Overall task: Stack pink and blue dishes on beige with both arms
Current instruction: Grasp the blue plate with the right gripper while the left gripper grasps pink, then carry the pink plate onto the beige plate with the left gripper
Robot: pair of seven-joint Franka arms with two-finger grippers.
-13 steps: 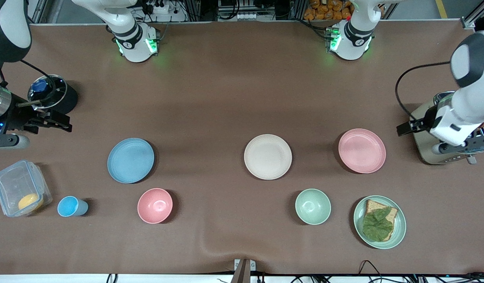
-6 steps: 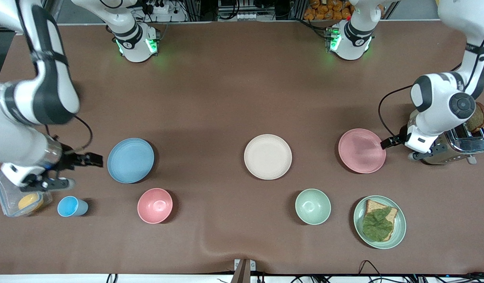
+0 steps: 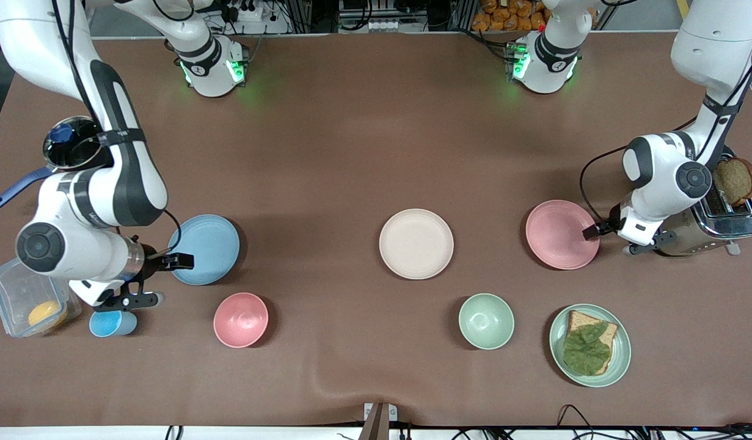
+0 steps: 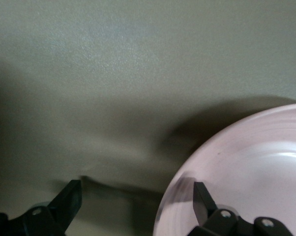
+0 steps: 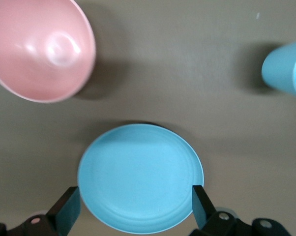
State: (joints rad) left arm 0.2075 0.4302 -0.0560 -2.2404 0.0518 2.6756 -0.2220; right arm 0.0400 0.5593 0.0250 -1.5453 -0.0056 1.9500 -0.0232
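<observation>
I expect the pink plate to cover almost all of the round beige plate when I stack them, because the two plates look about equally wide.
The light blue plate lies toward the right arm's end of the table. My right gripper is open at the plate's rim, on the side toward the blue cup. In the right wrist view, the blue plate spans the gap of the right gripper. The pale pink plate lies toward the left arm's end. My left gripper is open at its rim beside the toaster. One of the left gripper's fingers is over the pink plate's rim. The beige plate lies bare between the two plates.
A pink bowl, a blue cup, a green bowl and a green plate with bread lie nearer the front camera. A toaster, a clear container and a lidded pot stand at the table's ends.
Both arms swung in over the last second. The right gripper went from beside the pot to the blue plate's rim. The left gripper went from the toaster to the pink plate's rim.
</observation>
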